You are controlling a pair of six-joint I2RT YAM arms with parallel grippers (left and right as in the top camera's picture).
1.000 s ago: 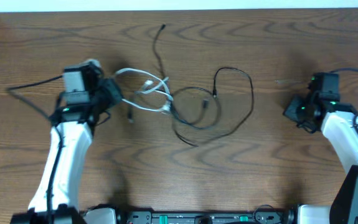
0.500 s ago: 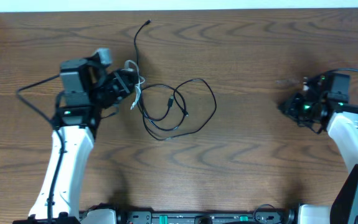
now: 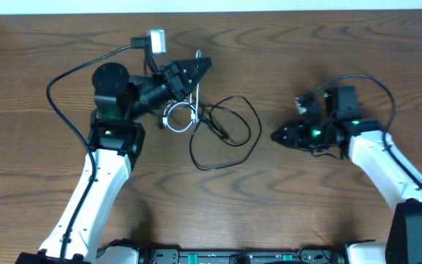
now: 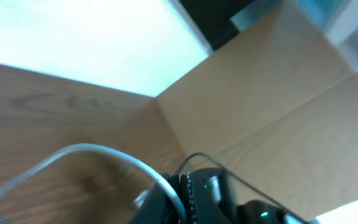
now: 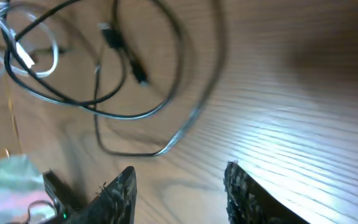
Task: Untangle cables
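Note:
Next, my left gripper swings back over the black loops (image 3: 230, 123) while my right gripper reaches in at the crossing, because the white loops are crossing the black cable (image 3: 195, 119).
The white cable (image 3: 175, 116) hangs in small loops from my left gripper (image 3: 198, 66), which is raised above the table and shut on it. In the left wrist view the white cable (image 4: 104, 152) runs in between the closed fingers (image 4: 174, 198). The black cable (image 3: 255, 125) lies in loose loops on the table, its left part still crossing the white loops. My right gripper (image 3: 278, 136) is open and empty, pointing left just right of the black loop. The right wrist view shows its spread fingers (image 5: 179, 193) above bare wood, with the black cable (image 5: 135, 81) and white cable (image 5: 17, 46) ahead.
The wooden table (image 3: 306, 213) ends at a white wall along the back. A cardboard box side (image 4: 278, 99) stands beyond the table in the left wrist view. A thick black robot cable (image 3: 64, 81) arcs left of the left arm.
My left gripper has lifted and swung to the right and back with the white cable, dragging the tangle leftward. My right gripper has moved left toward the black loop.

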